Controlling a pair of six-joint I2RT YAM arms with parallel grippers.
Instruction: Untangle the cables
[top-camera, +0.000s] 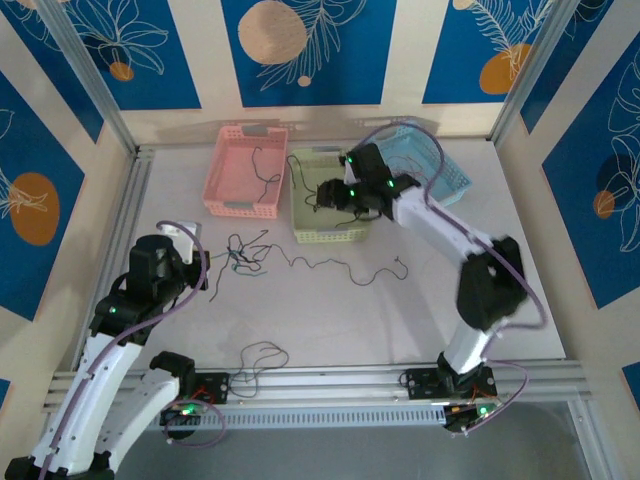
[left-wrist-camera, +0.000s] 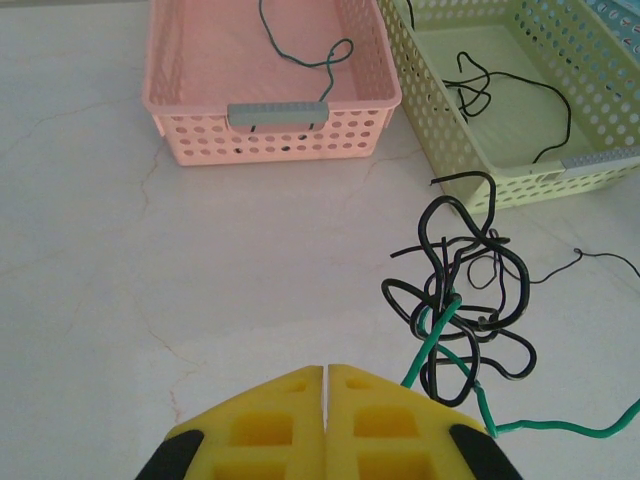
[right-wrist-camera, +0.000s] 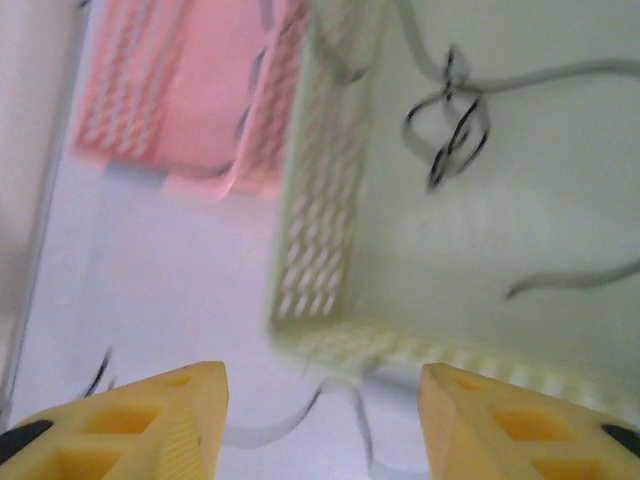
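My right gripper keeps moving toward the front rail until it closes on the wire's loops (top-camera: 267, 350), because the loose black wire (top-camera: 250, 371) lies clear of the knotted clump.
A knotted clump of black cables (left-wrist-camera: 465, 290) with a green strand (left-wrist-camera: 438, 338) woven through it lies on the white table (left-wrist-camera: 150, 280); from above the clump (top-camera: 243, 255) sits left of centre. My left gripper (left-wrist-camera: 327, 378) is shut, with nothing seen between its yellow fingers, just short and left of the clump; the green strand runs past its right finger. My left gripper (top-camera: 192, 260) sits left of the clump. My right gripper (right-wrist-camera: 320, 375) is open, hovering at the green basket's near rim (top-camera: 330, 235). A long black strand (top-camera: 340, 265) trails right from the clump.
Three baskets stand at the back: pink (top-camera: 245, 170) holding a dark wire (left-wrist-camera: 300, 48), green (left-wrist-camera: 510, 190) holding black wires (right-wrist-camera: 450, 130), blue (top-camera: 425, 165). Another loose black wire (top-camera: 262, 353) lies near the front rail. The right wrist view is blurred.
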